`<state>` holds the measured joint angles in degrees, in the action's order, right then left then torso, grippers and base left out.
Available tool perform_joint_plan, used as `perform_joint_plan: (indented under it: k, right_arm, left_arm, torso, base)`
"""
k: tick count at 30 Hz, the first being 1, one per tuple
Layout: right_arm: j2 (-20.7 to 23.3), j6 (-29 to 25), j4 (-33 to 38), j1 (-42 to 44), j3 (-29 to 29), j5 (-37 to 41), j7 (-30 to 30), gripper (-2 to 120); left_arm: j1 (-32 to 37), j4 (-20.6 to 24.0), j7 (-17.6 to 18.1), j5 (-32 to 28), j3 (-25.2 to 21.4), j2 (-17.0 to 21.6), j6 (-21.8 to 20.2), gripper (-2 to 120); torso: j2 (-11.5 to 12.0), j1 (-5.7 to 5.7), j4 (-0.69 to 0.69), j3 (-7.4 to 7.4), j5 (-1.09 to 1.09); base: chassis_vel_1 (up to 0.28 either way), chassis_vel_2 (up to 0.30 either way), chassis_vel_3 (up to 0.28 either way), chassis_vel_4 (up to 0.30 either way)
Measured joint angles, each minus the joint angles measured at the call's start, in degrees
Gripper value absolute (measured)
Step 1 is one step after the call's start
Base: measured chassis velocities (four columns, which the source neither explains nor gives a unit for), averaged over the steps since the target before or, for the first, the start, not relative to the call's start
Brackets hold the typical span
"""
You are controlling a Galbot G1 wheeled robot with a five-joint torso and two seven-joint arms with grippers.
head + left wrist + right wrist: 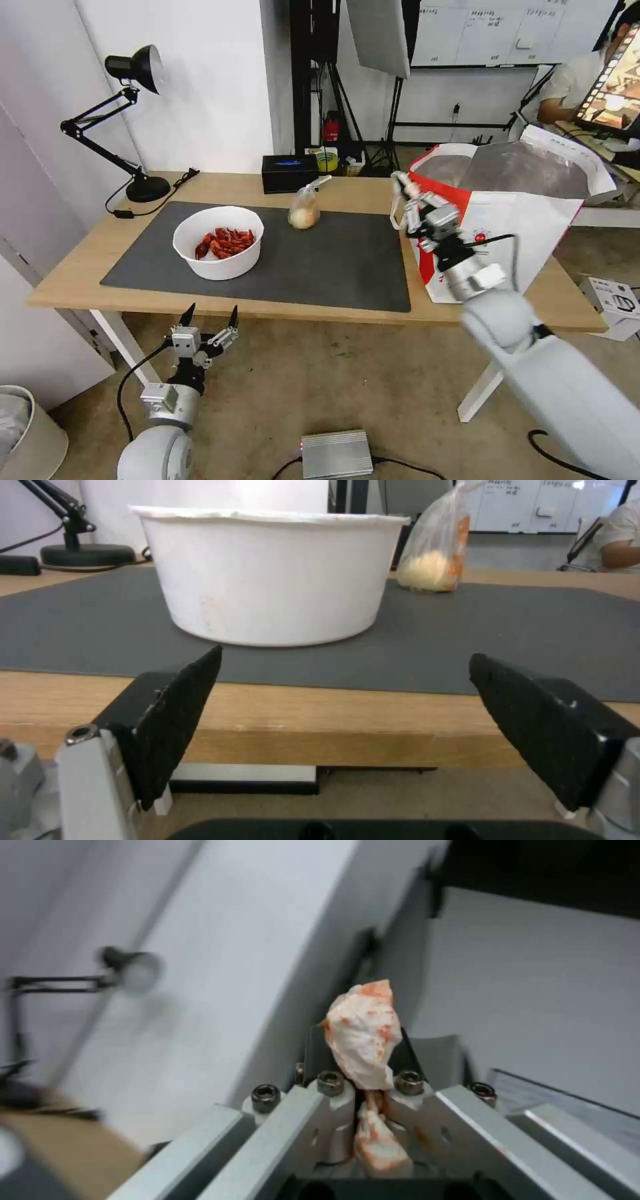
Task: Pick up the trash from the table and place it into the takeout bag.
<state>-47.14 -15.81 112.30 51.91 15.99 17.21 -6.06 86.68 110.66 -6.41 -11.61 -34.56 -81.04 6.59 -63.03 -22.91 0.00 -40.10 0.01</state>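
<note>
I expect the crumpled tissue to stay in its wad shape when I carry it over the takeout bag, because it bunches tightly above its pinched neck.
A white bowl (218,242) of red crayfish shells sits on the dark mat (333,267) of the light-wood table (73,283). Behind it a knotted clear bag (304,212) stands on the mat. My right gripper (404,187) is raised beside the left edge of the red-and-white takeout bag (513,213), whose foil mouth is open. In the right wrist view that gripper (370,1085) is shut on a crumpled, red-stained tissue (363,1035). My left gripper (210,317) hangs open just below the table's front edge, facing the bowl (267,580) and the bag (433,555).
A black desk lamp (133,120) and a black box (289,173) stand along the table's back edge. On the floor are a silver unit (335,453), a white bin (27,433) and a carton (613,303).
</note>
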Motion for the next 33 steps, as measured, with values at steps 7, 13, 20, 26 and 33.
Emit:
perform_joint_plan:
  k: [7, 13, 20, 26, 33]
  right_arm:
    - [6.1, 8.5, 2.8, 1.1, 10.5, 12.5, -5.2, 0]
    - [10.7, 18.0, 3.2, -2.8, 12.8, 23.3, -9.0, 0]
    - [13.6, 31.1, 0.9, -9.8, 10.3, 36.9, -12.9, 0]
    - [13.6, 40.1, -2.4, -16.8, 6.2, 48.7, -19.6, 0]
    - [12.5, 49.0, -5.1, -21.1, 4.3, 62.2, -28.2, 0]
  left_arm:
    - [0.2, 0.1, 0.0, 0.2, 0.4, 0.2, 0.0, 100]
    - [0.3, 0.7, 0.0, 0.2, 0.5, 0.3, 0.0, 100]
    - [0.4, 1.1, 0.0, 0.1, 0.2, 0.3, 0.0, 100]
    - [0.4, 1.2, -0.1, 0.1, 0.3, -0.2, 0.0, 100]
    - [0.5, 1.2, -0.2, 0.1, 0.5, -0.6, 0.0, 100]
  torso:
    - [0.0, 0.00, -0.01, -0.01, 0.01]
    - [0.0, 0.00, -0.01, -0.01, 0.00]
    - [0.0, -0.01, 0.00, -0.01, 0.00]
    - [0.0, -0.01, 0.00, -0.01, -0.01]
    - [0.0, -0.01, 0.00, -0.01, -0.01]
  base:
    - [0.000, 0.000, 0.000, 0.000]
    - [0.000, 0.000, 0.000, 0.000]
    - [0.000, 0.000, 0.000, 0.000]
    - [0.000, 0.000, 0.000, 0.000]
    - [0.000, 0.000, 0.000, 0.000]
